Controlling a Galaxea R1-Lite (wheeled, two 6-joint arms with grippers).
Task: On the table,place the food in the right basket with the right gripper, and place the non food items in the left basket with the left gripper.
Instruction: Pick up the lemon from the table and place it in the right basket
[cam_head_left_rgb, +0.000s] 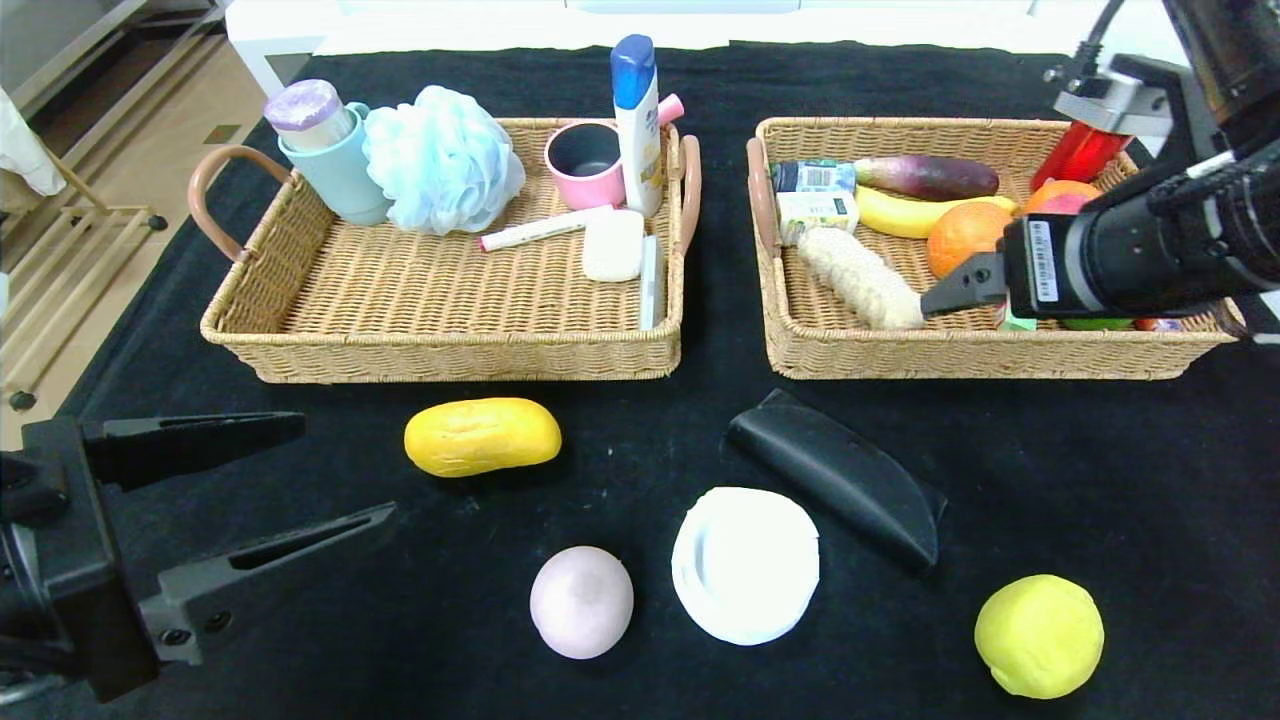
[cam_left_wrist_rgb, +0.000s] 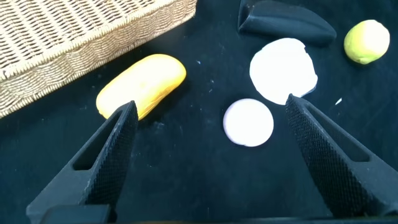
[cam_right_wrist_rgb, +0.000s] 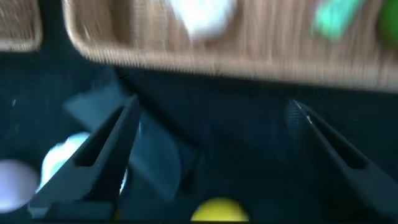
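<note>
The yellow lemon is clear of the black pouch (cam_head_left_rgb: 842, 478). My open right gripper should keep going toward the lemon (cam_head_left_rgb: 1039, 636) until the lemon is between both fingers.
On the black table (cam_head_left_rgb: 640, 440) lie a yellow loaf (cam_head_left_rgb: 482, 436), a pale pinkish bun (cam_head_left_rgb: 581, 601), a white round tub (cam_head_left_rgb: 745, 563), a black half-moon pouch (cam_head_left_rgb: 838, 475) and a yellow-green lemon (cam_head_left_rgb: 1039, 635). My left gripper (cam_head_left_rgb: 345, 470) hovers open at the near left. Between its fingers (cam_left_wrist_rgb: 211, 106) lies bare cloth, with the loaf (cam_left_wrist_rgb: 146, 81) and bun (cam_left_wrist_rgb: 249, 122) just beyond. My right gripper (cam_head_left_rgb: 935, 298) is over the cloth just in front of the right basket (cam_head_left_rgb: 980, 350), open and empty (cam_right_wrist_rgb: 214, 106), with a pale knobbly roll (cam_head_left_rgb: 860, 278) beyond its fingers, in the basket.
The left basket (cam_head_left_rgb: 450, 355) holds a teal cup, a blue bath puff (cam_head_left_rgb: 440, 160), a shampoo bottle (cam_head_left_rgb: 637, 120), a pink mug, a marker and soap. The right basket holds a banana (cam_head_left_rgb: 905, 215), an aubergine, an orange, cartons and a red drink can.
</note>
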